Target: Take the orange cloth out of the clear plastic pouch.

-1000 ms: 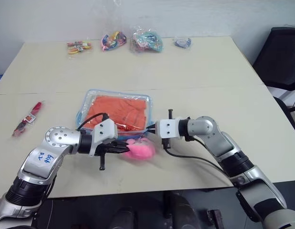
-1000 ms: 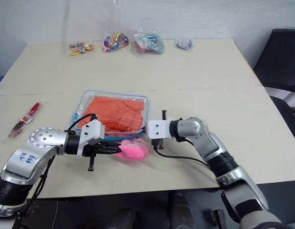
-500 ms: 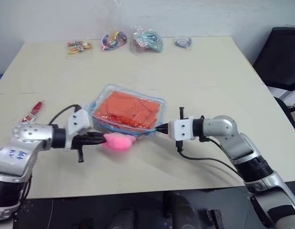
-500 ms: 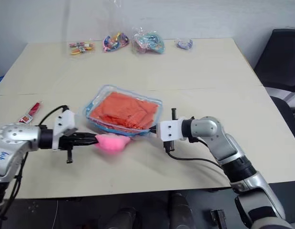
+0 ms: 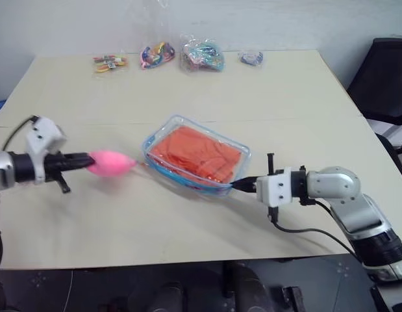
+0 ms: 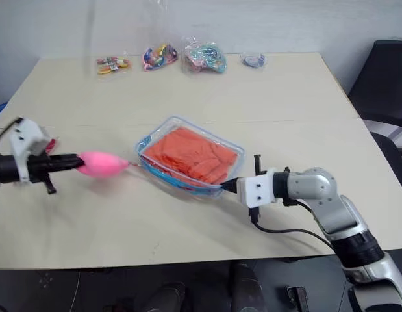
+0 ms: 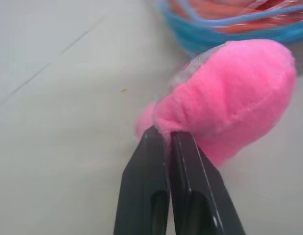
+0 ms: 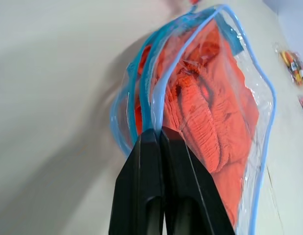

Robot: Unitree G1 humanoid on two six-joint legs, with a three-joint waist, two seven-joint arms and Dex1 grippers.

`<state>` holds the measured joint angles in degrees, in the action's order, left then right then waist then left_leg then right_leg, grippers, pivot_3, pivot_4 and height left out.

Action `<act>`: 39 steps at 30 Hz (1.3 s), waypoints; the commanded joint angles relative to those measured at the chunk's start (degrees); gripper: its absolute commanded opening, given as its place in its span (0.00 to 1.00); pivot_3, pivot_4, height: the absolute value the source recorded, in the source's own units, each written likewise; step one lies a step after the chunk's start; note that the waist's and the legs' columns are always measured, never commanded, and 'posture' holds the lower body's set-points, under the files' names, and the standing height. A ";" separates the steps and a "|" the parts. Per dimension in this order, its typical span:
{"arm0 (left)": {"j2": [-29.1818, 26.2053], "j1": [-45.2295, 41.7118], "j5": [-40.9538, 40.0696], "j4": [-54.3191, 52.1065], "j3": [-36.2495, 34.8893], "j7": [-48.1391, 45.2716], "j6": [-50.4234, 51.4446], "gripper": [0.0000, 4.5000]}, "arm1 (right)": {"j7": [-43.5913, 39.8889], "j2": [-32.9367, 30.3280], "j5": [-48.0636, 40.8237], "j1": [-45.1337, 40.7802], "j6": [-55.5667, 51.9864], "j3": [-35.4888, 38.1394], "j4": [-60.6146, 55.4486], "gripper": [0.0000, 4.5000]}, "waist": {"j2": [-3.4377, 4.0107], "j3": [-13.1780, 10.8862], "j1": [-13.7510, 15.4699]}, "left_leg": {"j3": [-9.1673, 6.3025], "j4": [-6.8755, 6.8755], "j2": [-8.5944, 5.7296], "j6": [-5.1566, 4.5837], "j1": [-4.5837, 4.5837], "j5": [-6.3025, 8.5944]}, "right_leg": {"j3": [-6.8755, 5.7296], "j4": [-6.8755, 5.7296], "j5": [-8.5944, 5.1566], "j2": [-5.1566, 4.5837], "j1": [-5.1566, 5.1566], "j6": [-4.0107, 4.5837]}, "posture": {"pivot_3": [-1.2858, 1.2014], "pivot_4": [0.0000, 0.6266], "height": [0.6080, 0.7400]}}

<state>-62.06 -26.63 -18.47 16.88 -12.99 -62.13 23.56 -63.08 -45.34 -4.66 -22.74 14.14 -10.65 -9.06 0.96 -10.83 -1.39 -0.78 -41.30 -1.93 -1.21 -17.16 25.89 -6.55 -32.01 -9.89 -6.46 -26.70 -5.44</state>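
Observation:
The robot's right gripper is pinching the pouch's near corner, so the left gripper should leave the toy and hold the blue edging before the right gripper reaches inside.
The clear plastic pouch, edged in light blue, lies mid-table with the orange cloth bunched inside it. My right gripper is shut on the pouch's near right corner; in the right wrist view its fingertips pinch the blue edging, with the orange cloth just beyond. Off to the pouch's left, my left gripper is shut on a pink plush toy, held just above the table. A thin strand seems to run from the toy to the pouch's left edge. The left wrist view shows the pink plush toy pinched at its end.
Several small clear bags of colourful items line the table's far edge. A black chair stands past the right side. A seam crosses the tabletop behind the pouch.
My left gripper has swung far to the left, carrying the pink toy away from the pouch. My right gripper has drawn back to the right, dragging the pouch with it and turning it.

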 commanded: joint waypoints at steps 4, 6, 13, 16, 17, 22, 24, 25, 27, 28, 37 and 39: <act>-1.04 -2.84 -0.77 2.67 -0.52 -2.66 0.57 0.00 | -0.59 -3.31 -2.83 3.97 1.68 4.39 -2.20 0.01 | -0.01 0.00 -0.09 | 0.05 -0.01 0.01 0.00 -0.01 0.00 | -0.02 0.00 0.00 0.01 0.00 0.00 | 0.52 0.24 1.00; 0.48 0.15 -2.45 -2.63 -0.10 -3.48 2.99 0.00 | 0.82 -1.83 -3.82 3.95 -1.34 4.11 -3.73 0.01 | -0.01 0.00 -0.20 | 0.05 -0.02 0.04 0.00 0.00 0.00 | -0.01 -0.01 0.00 0.01 0.00 0.00 | 0.52 0.24 1.00; 4.26 7.56 -3.36 -11.67 0.35 -1.53 5.77 0.16 | 2.85 0.10 -6.00 5.24 -9.39 3.79 -8.84 0.21 | -0.01 0.00 -0.09 | 0.06 -0.03 0.13 0.00 0.01 0.00 | 0.03 -0.01 0.00 0.03 0.00 0.01 | 0.52 0.24 1.00; 3.76 9.46 -2.00 -13.01 0.74 -2.06 3.00 0.38 | 3.20 -0.42 -7.18 6.83 -12.00 4.78 -11.19 0.44 | -0.01 0.00 0.24 | 0.03 -0.04 0.12 0.00 0.00 0.00 | 0.02 -0.01 0.00 0.00 0.00 0.01 | 0.52 0.24 1.00; 3.45 9.48 -1.64 -12.84 0.75 -2.19 2.31 0.45 | 3.49 -0.61 -7.66 7.53 -12.81 5.39 -12.06 0.53 | -0.01 0.00 0.46 | 0.02 -0.03 0.13 0.00 0.01 0.00 | 0.02 -0.01 0.00 -0.01 0.00 0.01 | 0.52 0.24 1.00; 1.26 5.26 1.25 -7.52 1.31 -3.09 -3.20 0.80 | 4.40 -1.58 -12.26 11.12 -20.09 8.93 -17.89 0.91 | -0.01 0.00 1.45 | 0.02 -0.05 0.07 0.00 0.03 0.00 | 0.06 -0.02 0.00 0.01 0.00 0.01 | 0.52 0.24 1.00; 0.05 1.95 -0.69 -6.83 1.18 -6.11 -2.06 0.87 | 5.68 -1.65 -17.41 12.44 -26.38 11.38 -21.55 1.00 | -0.03 0.01 1.61 | 0.01 -0.07 0.09 0.01 -0.02 0.00 | -0.04 -0.02 0.00 0.04 0.01 0.01 | 0.52 0.24 1.00; -0.46 0.03 -1.78 -7.39 1.53 -8.00 -1.63 0.87 | 6.39 -1.67 -20.09 13.03 -29.26 12.57 -23.35 1.00 | -0.03 0.01 1.66 | 0.02 -0.07 0.08 0.00 -0.02 0.00 | -0.04 -0.02 0.00 0.03 0.01 0.01 | 0.52 0.24 1.00; -0.35 -4.70 -2.96 -9.87 3.51 -10.56 -1.08 0.87 | 7.89 -1.82 -24.23 14.09 -34.30 14.58 -26.01 1.00 | -0.04 0.02 1.69 | 0.03 -0.09 0.05 0.00 -0.01 0.00 | -0.03 -0.02 0.00 0.00 0.03 0.01 | 0.52 0.24 1.00; 0.25 -6.98 -2.93 -10.97 4.66 -11.08 -1.16 0.87 | 8.47 -1.90 -25.44 14.48 -36.02 15.22 -26.93 1.00 | -0.05 0.03 1.77 | 0.02 -0.09 0.02 0.00 -0.01 0.00 | -0.03 -0.03 0.00 -0.02 0.04 0.01 | 0.52 0.24 1.00; 8.44 -13.56 11.03 -13.89 20.37 -12.56 -24.69 0.87 | 13.33 -1.09 -26.73 15.74 -41.62 14.89 -31.66 1.00 | -0.07 0.04 2.00 | 0.15 -0.09 0.02 -0.01 0.06 0.00 | 0.09 -0.04 0.00 0.04 0.09 0.00 | 0.52 0.24 1.00; 10.10 -13.91 12.87 -11.49 21.91 -12.23 -29.26 0.87 | 14.16 -0.96 -26.92 15.90 -42.19 15.07 -32.20 1.00 | -0.07 0.03 1.84 | 0.18 -0.09 0.05 -0.01 0.06 0.00 | 0.10 -0.04 0.00 0.08 0.08 0.00 | 0.52 0.24 1.00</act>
<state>-51.99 -39.60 -7.23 4.05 9.35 -74.65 -1.28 -49.76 -46.64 -30.57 -6.98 -27.83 3.27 -38.44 0.89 -10.80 0.45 -0.60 -41.39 -1.88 -1.22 -17.11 25.89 -6.45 -32.04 -9.88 -6.37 -26.62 -5.44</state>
